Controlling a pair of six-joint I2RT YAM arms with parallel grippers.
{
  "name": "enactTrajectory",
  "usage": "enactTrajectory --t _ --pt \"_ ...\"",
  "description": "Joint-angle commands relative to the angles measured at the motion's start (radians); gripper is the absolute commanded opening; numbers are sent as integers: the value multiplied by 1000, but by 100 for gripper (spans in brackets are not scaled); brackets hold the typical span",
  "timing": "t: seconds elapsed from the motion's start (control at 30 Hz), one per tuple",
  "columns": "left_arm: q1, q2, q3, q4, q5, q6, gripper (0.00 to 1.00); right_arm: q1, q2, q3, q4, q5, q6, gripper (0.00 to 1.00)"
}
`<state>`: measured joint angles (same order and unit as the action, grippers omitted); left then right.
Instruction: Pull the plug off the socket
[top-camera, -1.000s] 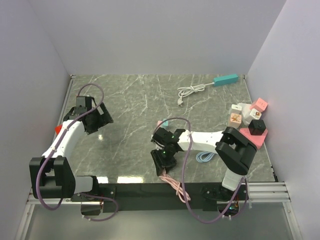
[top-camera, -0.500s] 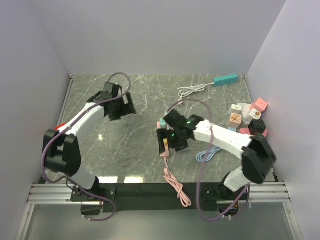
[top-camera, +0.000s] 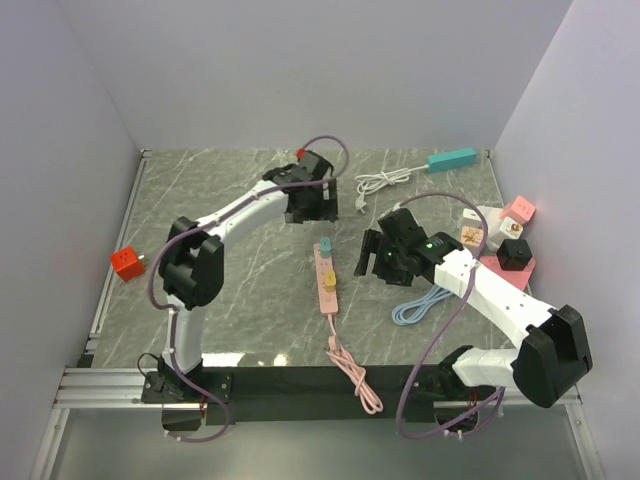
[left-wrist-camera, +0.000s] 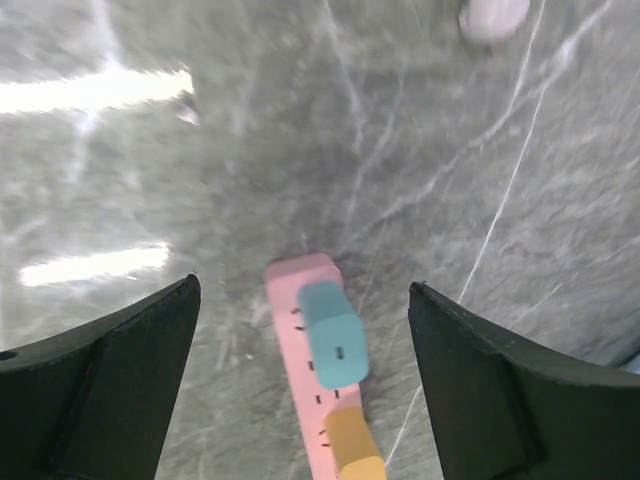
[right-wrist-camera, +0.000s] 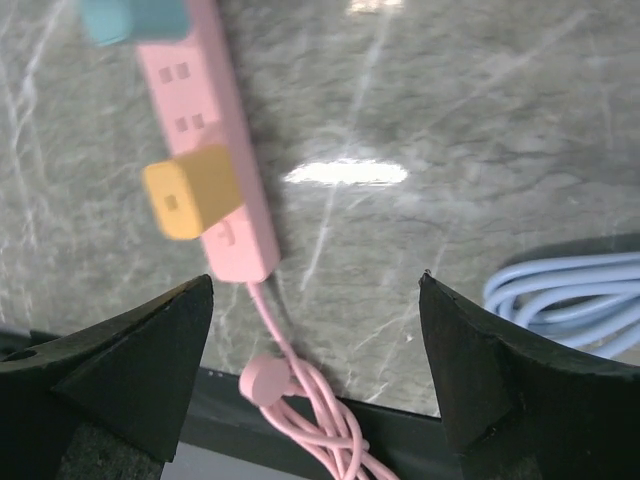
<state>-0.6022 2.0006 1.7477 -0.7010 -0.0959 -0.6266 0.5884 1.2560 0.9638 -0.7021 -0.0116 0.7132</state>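
The pink socket strip lies loose with the teal plug in its far end (top-camera: 325, 247), so my right gripper should grab the socket strip (top-camera: 323, 265) before my left gripper pulls.
A pink socket strip (top-camera: 326, 277) lies in the middle of the table, its pink cord (top-camera: 350, 375) trailing over the near edge. A teal plug (top-camera: 325, 247) sits in its far end and a yellow plug (top-camera: 329, 291) in its middle. My left gripper (top-camera: 308, 207) hovers beyond the far end, open; its wrist view shows the strip (left-wrist-camera: 295, 390), teal plug (left-wrist-camera: 333, 335) and yellow plug (left-wrist-camera: 352, 445) below the empty left gripper (left-wrist-camera: 302, 285). My right gripper (top-camera: 372, 258) is open, right of the strip, apart from it. In its view are the strip (right-wrist-camera: 215, 130) and yellow plug (right-wrist-camera: 190, 190).
A red cube (top-camera: 124, 262) sits at the left edge. A teal adapter (top-camera: 452, 158) with a white cable (top-camera: 380, 183) lies at the back right. Several coloured adapter blocks (top-camera: 500, 240) stand along the right wall. A coiled blue cable (top-camera: 420, 305) lies under my right arm.
My left arm swung from the table's left side to the far middle. My right gripper opened, let the strip go and moved up and right. The strip now lies mid-table.
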Motion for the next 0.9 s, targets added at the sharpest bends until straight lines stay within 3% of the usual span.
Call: enactTrajectory --t 0.0,0.3,0.43,0.7,0.8,0.87 --pt "-56 44 69 -95 -76 -27 90 -54 -29 -51 53 15 52 89" --pt "-126 75 20 -84 -62 -54 74 -133 -50 -152 179 -94 35 87" --pt "-131 76 -13 -61 -44 -55 64 -151 -35 -189 279 -224 19 86" --pt "-130 64 -103 12 10 -56 58 -177 39 -252 541 -421 23 85" --pt "-130 64 -129 60 45 -53 43 -180 98 -241 622 -490 16 85" --pt "-130 58 -135 77 68 -48 23 -179 152 -225 663 -525 6 85"
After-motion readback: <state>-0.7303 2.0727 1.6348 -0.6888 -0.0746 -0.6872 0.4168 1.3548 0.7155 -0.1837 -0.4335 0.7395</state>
